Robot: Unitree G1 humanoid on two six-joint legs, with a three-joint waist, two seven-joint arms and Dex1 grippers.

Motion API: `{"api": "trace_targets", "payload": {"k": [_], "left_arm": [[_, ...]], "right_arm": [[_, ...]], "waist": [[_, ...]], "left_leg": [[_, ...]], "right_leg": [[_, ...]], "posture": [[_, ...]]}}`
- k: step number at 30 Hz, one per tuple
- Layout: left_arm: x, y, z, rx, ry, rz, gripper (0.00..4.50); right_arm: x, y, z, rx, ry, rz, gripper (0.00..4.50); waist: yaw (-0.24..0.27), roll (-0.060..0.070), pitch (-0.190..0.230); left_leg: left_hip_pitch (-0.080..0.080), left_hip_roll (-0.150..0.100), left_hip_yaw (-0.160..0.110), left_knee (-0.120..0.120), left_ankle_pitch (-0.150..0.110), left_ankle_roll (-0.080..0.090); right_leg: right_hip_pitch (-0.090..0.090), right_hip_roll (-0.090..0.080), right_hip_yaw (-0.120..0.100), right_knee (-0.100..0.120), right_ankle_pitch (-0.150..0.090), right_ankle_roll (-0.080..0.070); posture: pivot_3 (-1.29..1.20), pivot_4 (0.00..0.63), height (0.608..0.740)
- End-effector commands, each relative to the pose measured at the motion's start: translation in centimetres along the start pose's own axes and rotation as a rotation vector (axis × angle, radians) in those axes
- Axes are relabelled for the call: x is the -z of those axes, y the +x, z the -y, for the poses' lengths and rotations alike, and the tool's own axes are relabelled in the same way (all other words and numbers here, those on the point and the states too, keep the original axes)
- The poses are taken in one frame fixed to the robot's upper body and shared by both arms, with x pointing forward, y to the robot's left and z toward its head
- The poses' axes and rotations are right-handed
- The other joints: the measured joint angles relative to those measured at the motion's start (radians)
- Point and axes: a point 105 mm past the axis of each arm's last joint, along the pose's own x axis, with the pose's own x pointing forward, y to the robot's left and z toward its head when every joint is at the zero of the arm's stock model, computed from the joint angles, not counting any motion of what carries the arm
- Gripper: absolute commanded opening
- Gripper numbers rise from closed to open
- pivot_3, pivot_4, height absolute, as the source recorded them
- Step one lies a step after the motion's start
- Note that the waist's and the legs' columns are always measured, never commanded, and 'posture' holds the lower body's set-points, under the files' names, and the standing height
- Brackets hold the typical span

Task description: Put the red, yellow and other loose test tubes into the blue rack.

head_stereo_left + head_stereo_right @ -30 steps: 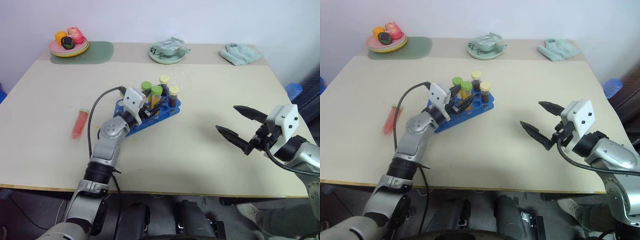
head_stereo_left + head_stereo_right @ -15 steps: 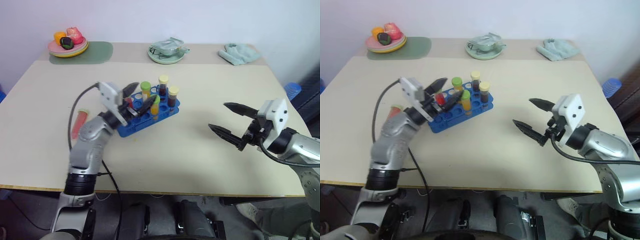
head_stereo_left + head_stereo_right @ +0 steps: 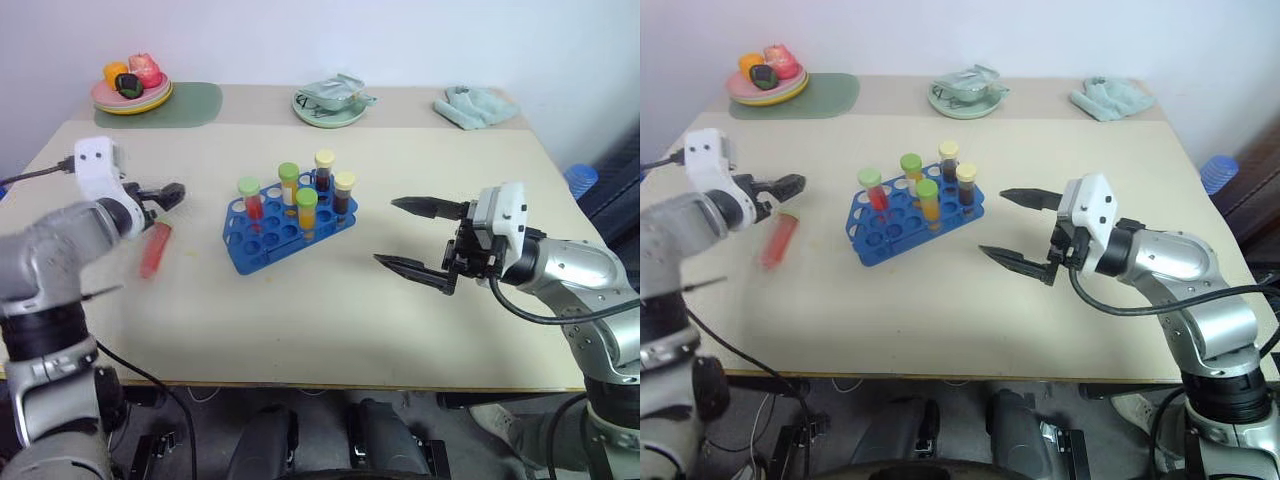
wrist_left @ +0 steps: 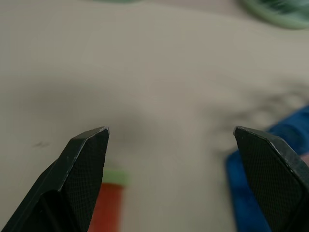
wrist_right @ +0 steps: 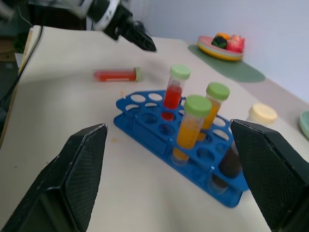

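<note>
The loose red test tube [image 3: 779,242] lies lengthwise along the left gripper's open fingers, so the robot should keep lowering until they close on its body [image 3: 786,227] below its green cap.
The blue rack [image 3: 262,247] stands mid-table and holds several capped tubes upright, among them a red one with a green cap [image 3: 250,197] and an orange one [image 3: 306,209]. One loose red test tube [image 3: 153,250] lies on the table to the rack's left, green cap toward the far side. My left gripper [image 3: 166,194] hovers open just beyond that cap end with nothing between its fingers; the tube [image 4: 108,209] shows low in the left wrist view. To the right of the rack my right gripper [image 3: 386,231] points at it, open and empty.
Along the far edge sit a plate of fruit [image 3: 134,97] on a green mat [image 3: 195,103], a green dish [image 3: 330,108] and a pale cloth [image 3: 476,106]. Bare tabletop lies in front of the rack and between it and the right gripper.
My left gripper has swung left, away from the rack to over the lying red tube. My right gripper has moved left toward the rack.
</note>
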Motion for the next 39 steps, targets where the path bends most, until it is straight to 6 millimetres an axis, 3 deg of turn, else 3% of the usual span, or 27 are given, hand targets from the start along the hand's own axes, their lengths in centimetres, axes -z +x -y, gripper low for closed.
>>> {"api": "trace_targets", "payload": {"k": [1, 4, 12, 20, 23, 28, 32, 36, 39], "left_arm": [[0.6, -0.2, -1.9, -0.094, 0.001, -0.187, 4.22], [1.4, -0.2, -2.8, -0.127, 0.004, -0.316, 4.22], [1.5, 1.1, -3.7, -0.197, -0.002, -0.423, 4.22], [3.6, 4.2, -3.4, -0.217, 0.04, -0.508, 4.22], [4.4, 4.9, -3.3, -0.214, 0.065, -0.531, 3.33], [4.4, 5.0, -3.4, -0.219, 0.071, -0.536, 1.02], [3.8, 4.5, -3.2, -0.175, 0.045, -0.536, 1.02], [0.3, 2.6, 0.4, 0.131, 0.017, -0.395, 1.02], [-1.6, 0.2, 2.8, 0.325, 0.193, -0.171, 1.02]], "right_arm": [[-1.1, 0.1, 0.3, 0.002, -0.052, 0.033, 4.18], [-1.1, 0.0, 0.5, 0.015, -0.056, 0.033, 4.18], [-1.0, -0.4, 0.6, 0.046, -0.059, 0.029, 4.18], [-1.0, -0.7, 0.5, 0.07, -0.06, 0.024, 4.18], [-1.0, -0.8, 0.4, 0.074, -0.06, 0.017, 4.18], [-1.0, -1.2, 0.4, 0.086, -0.06, 0.01, 4.18], [-0.9, -1.3, 0.4, 0.091, -0.057, 0.006, 4.18], [-0.8, -1.5, 0.6, 0.097, -0.052, 0.004, 4.18], [-0.8, -1.6, 0.7, 0.105, -0.044, 0.009, 4.18]], "waist": [[-0.001, 0.0, 0.0], [-0.006, 0.0, 0.0], [0.0, -0.001, 0.0], [-0.001, -0.001, 0.0], [-0.001, -0.001, 0.0], [-0.002, -0.001, 0.0], [-0.003, -0.001, 0.0], [-0.004, -0.001, 0.0], [-0.005, -0.001, 0.0]], "left_leg": [[0.0, 0.0, 0.0, 0.0, 0.001, -0.002], [0.0, 0.0, 0.0, -0.001, 0.003, -0.005], [-0.001, 0.0, 0.0, -0.001, 0.003, -0.006], [-0.002, 0.0, 0.0, 0.0, 0.003, -0.006], [-0.004, 0.0, 0.0, 0.0, 0.003, -0.006], [-0.004, -0.001, 0.001, 0.0, 0.001, -0.002], [-0.004, 0.0, 0.001, 0.0, 0.0, -0.001], [-0.008, 0.0, 0.001, 0.001, 0.002, -0.003], [-0.016, 0.0, 0.001, 0.002, 0.004, -0.007]], "right_leg": [[0.0, 0.0, 0.0, 0.0, 0.0, 0.0], [-0.001, 0.001, 0.0, 0.001, 0.0, 0.0], [-0.002, 0.0, 0.001, 0.0, 0.0, 0.0], [-0.003, -0.001, 0.001, 0.001, 0.0, 0.0], [-0.004, -0.001, 0.001, 0.001, 0.0, 0.0], [-0.004, -0.001, 0.001, 0.001, 0.0, 0.0], [-0.004, -0.001, 0.001, 0.002, 0.0, 0.0], [-0.008, -0.001, 0.001, 0.002, 0.0, 0.0], [-0.017, -0.002, 0.002, 0.004, 0.0, 0.0]], "posture": [[0.0, 0.15, 0.74], [0.0, 0.15, 0.74], [0.0, 0.15, 0.74], [0.0, 0.15, 0.74], [0.0, 0.15, 0.74], [0.0, 0.15, 0.74], [0.0, 0.15, 0.74], [0.0, 0.15, 0.74], [0.0, 0.15, 0.74]]}}
